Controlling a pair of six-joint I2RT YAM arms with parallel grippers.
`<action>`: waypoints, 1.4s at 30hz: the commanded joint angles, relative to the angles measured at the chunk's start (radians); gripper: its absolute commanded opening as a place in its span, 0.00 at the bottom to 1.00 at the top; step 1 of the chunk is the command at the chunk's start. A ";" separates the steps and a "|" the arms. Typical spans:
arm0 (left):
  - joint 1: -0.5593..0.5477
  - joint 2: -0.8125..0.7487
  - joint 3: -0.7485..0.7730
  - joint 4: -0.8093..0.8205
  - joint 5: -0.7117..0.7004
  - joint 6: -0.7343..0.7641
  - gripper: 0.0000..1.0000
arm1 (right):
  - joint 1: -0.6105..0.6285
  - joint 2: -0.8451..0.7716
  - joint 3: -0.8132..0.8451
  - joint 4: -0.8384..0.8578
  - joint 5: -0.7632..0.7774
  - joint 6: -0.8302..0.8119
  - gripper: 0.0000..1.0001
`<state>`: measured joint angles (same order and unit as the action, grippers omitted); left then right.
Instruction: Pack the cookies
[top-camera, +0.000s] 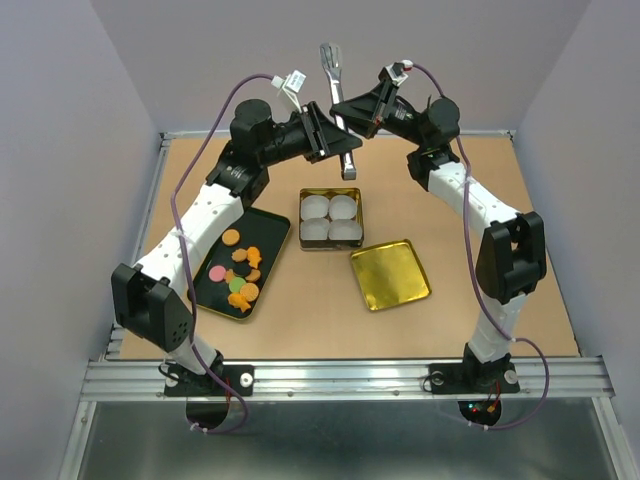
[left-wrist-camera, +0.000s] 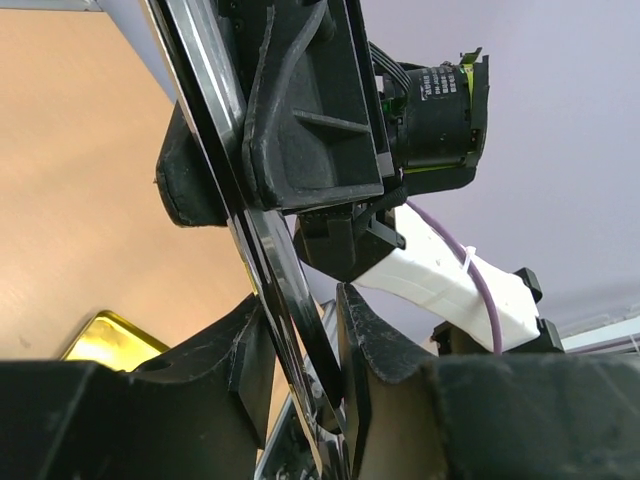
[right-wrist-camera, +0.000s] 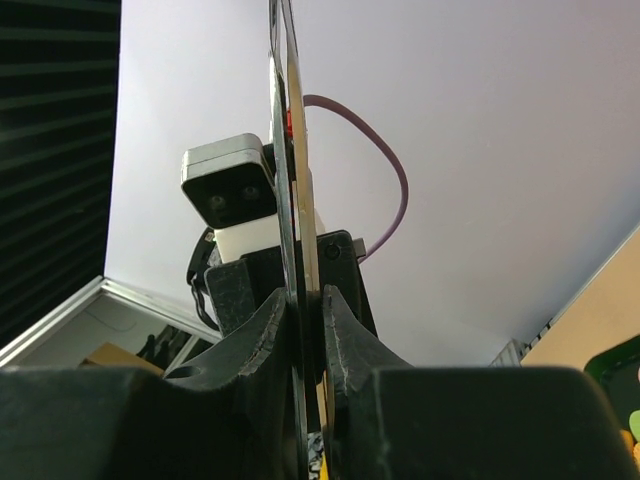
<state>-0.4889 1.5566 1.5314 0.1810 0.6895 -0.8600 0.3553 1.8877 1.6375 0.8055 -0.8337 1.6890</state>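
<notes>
The tongs (left-wrist-camera: 284, 280) sit slanted in my left fingers, so my left gripper should open and grip both the tongs' arms (top-camera: 342, 124) squarely while my right gripper keeps them steady.
The cookies (top-camera: 242, 277), mostly orange with a pink and a green one, lie on a black tray (top-camera: 268, 228) at the left. A pair of metal tongs (top-camera: 343, 120) is held upright in the air above the far middle of the table. My left gripper (top-camera: 322, 132) grips it from the left, and my right gripper (top-camera: 352, 112) grips it from the right. In the left wrist view the tongs (left-wrist-camera: 270, 250) run between my fingers (left-wrist-camera: 300, 310). In the right wrist view my jaws (right-wrist-camera: 305, 300) are pinched on the tongs (right-wrist-camera: 285, 120).
A gold square tin (top-camera: 361, 215) holding white paper cups (top-camera: 318, 208) stands at the centre. Its gold lid (top-camera: 390, 273) lies to the right of it and shows in the left wrist view (left-wrist-camera: 105, 340). Purple walls enclose the table.
</notes>
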 joint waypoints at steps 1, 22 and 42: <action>0.006 -0.003 0.058 -0.001 -0.008 0.073 0.37 | 0.013 -0.038 0.024 0.063 0.004 0.014 0.18; 0.059 0.053 0.128 -0.037 -0.002 0.085 0.30 | 0.014 -0.113 -0.099 0.067 0.025 -0.022 0.15; 0.056 0.083 0.136 -0.017 0.058 0.065 0.57 | 0.020 -0.127 -0.133 0.069 0.073 -0.057 0.11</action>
<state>-0.4370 1.6390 1.6279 0.1173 0.7338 -0.8097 0.3573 1.8229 1.5208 0.8120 -0.7765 1.6371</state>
